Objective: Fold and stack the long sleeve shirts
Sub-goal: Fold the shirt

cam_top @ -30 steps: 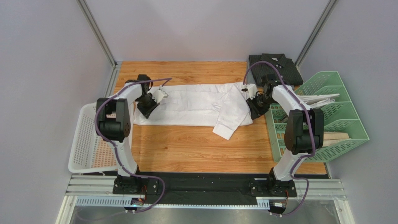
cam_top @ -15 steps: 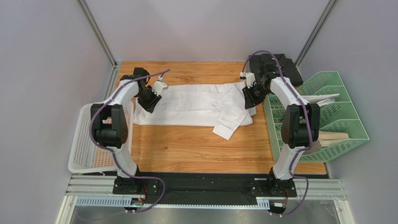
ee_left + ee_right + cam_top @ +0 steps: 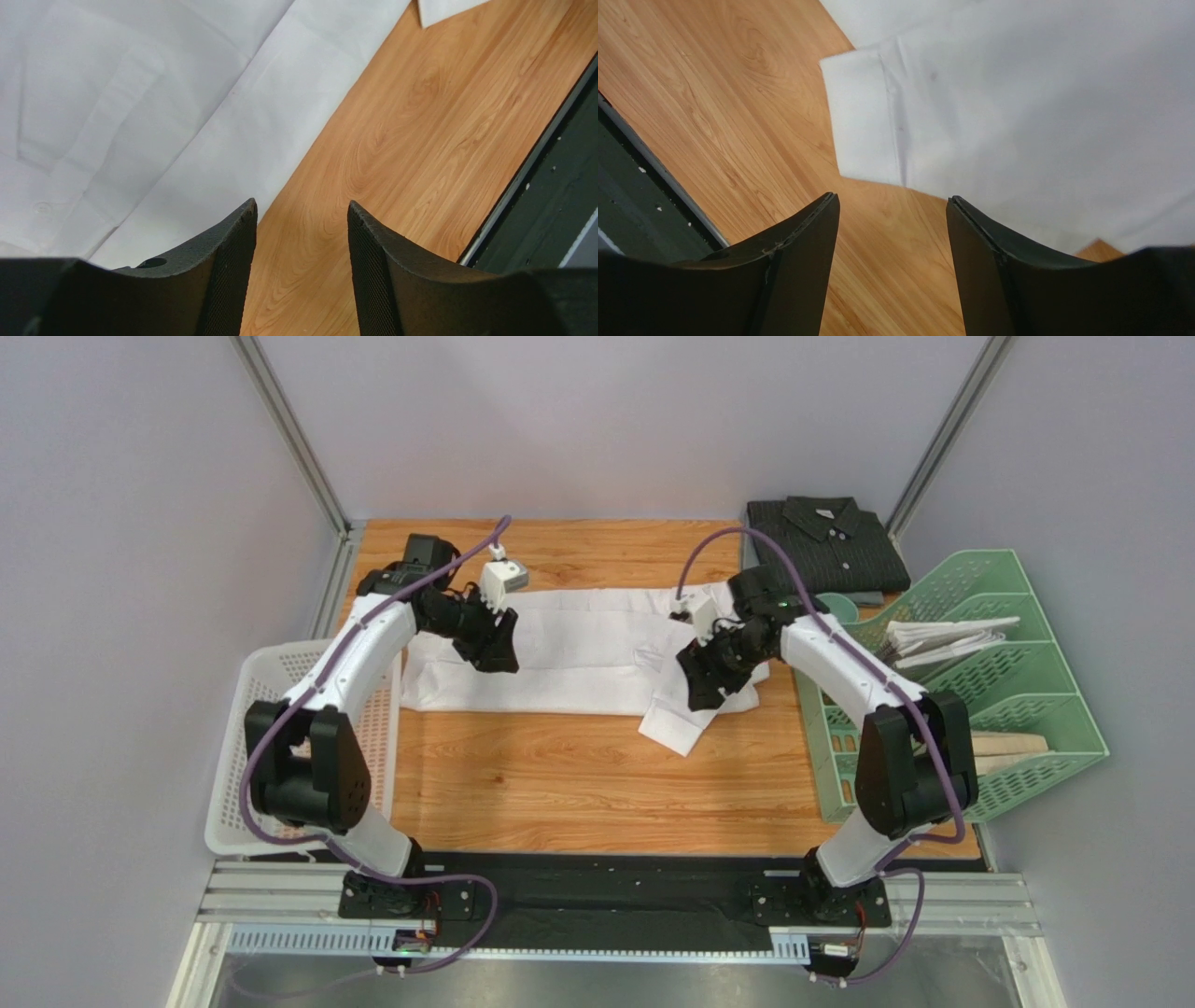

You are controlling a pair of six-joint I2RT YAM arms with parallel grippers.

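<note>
The sleeve cuff is poking out beyond the white shirt's front edge [image 3: 647,713]. My right gripper should lift the cuff [image 3: 676,730] back across the shirt to my left gripper.
The white long sleeve shirt [image 3: 589,651] lies flat across the back of the wooden table [image 3: 561,784], folded into a long band, with one sleeve cuff [image 3: 680,725] sticking out towards the front. The dark striped shirt [image 3: 821,539] sits folded at the back right corner. My left gripper [image 3: 497,653] hovers over the white shirt's left part, open and empty; the left wrist view shows it [image 3: 302,210] above bare wood beside the shirt's edge [image 3: 140,105]. My right gripper [image 3: 699,689] hangs open and empty over the sleeve; the right wrist view shows it [image 3: 892,203] just short of the cuff [image 3: 868,119].
A white mesh basket [image 3: 267,756] hangs at the table's left edge. A green file tray [image 3: 996,700] holding papers [image 3: 954,633] stands at the right. A black strip [image 3: 617,875] runs along the near edge by the arm bases.
Both grippers have let go of the white shirt's ends, opened, and swung inward over the shirt, the left one rising. The shirt lies where it was laid.
</note>
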